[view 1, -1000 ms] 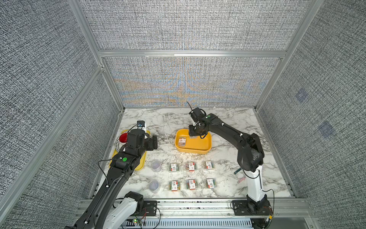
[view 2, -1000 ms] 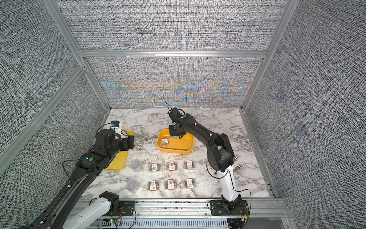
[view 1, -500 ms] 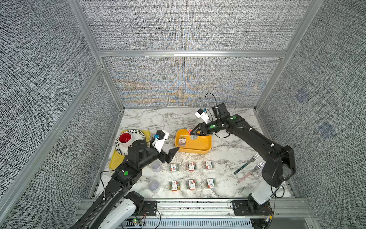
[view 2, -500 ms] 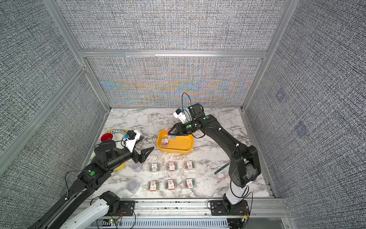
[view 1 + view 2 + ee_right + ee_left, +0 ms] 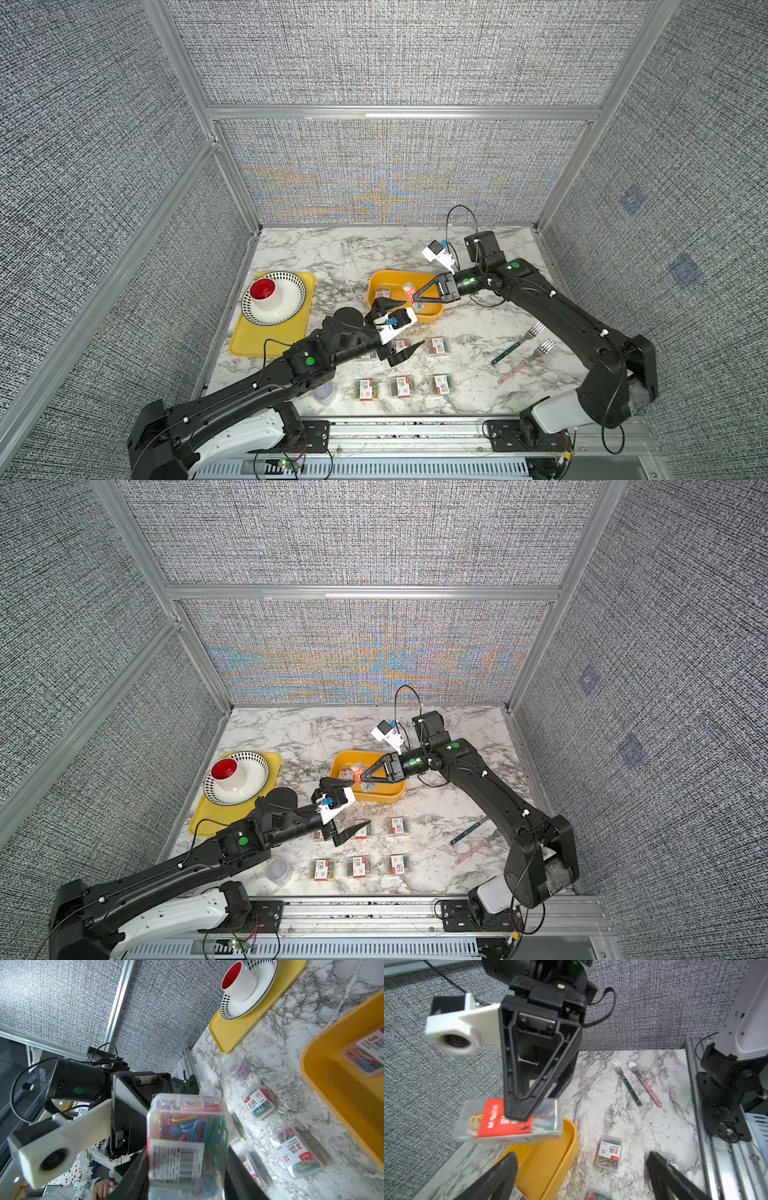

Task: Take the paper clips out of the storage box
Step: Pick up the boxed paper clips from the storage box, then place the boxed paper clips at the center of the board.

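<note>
The robot's right gripper is holding the clear case tipped by its middle (image 5: 492, 1118), so the left gripper should grab the case by its ends (image 5: 555, 1120) and set it down flat.
My right gripper (image 5: 412, 296) is shut on a clear case of paper clips (image 5: 508, 1120), holding it just above the yellow storage box (image 5: 386, 278). The same case fills the right wrist view (image 5: 187, 1136), coloured clips showing inside. Another labelled case (image 5: 382, 291) lies inside the box. My left gripper (image 5: 405, 322) is open at the box's front wall, facing the held case, with nothing between its fingers (image 5: 500, 1178). Several cases (image 5: 401, 386) lie in two rows on the marble in front. A round clear tub (image 5: 324, 390) stands left of them; my left arm hides part of the rear row.
A flat yellow tray (image 5: 270, 336) at the left carries a patterned plate (image 5: 291, 307) and a white cup with a red inside (image 5: 264, 290). Two forks (image 5: 515, 347) lie on the marble at the right. The metal rail (image 5: 415, 432) runs along the front edge.
My left arm swung from over the tray to the box's front and its jaws opened wider. My right arm drew back and raised a case from the box.
</note>
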{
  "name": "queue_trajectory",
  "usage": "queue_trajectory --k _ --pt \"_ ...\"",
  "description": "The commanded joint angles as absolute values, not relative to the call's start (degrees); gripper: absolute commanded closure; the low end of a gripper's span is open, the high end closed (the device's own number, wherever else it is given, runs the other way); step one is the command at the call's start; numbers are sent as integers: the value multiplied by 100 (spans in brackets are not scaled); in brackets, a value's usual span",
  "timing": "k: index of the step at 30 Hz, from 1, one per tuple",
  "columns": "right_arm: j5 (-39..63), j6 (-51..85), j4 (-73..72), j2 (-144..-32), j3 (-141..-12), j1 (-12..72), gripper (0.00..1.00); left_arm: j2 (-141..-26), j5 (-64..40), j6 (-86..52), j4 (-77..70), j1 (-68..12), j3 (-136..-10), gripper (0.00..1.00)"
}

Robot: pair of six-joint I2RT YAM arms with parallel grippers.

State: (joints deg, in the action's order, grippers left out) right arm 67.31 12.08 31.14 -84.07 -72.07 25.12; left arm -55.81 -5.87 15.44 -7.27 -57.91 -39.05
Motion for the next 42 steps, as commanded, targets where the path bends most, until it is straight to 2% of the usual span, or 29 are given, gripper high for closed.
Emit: queue_trajectory --k 1,6,19,33,42 --pt "6999 1099 3128 -8211 -7056 2510 59 -5682 -82 1804 -1305 -5869 -3945 0" --pt "7036 1106 3116 -8064 -6912 2481 59 -5669 219 1867 -1393 -5875 -3999 0" --pt "7146 1228 2936 -7916 -6724 2512 59 -6198 66 1854 -1618 -5877 -4242 1" --pt "7172 1276 2851 -7955 -6684 2522 56 -6433 -242 1904 -1140 -5880 -4548 26" --pt "6940 1516 2694 -7939 -6762 2423 36 -6224 -225 1941 -752 -5880 -4579 43"
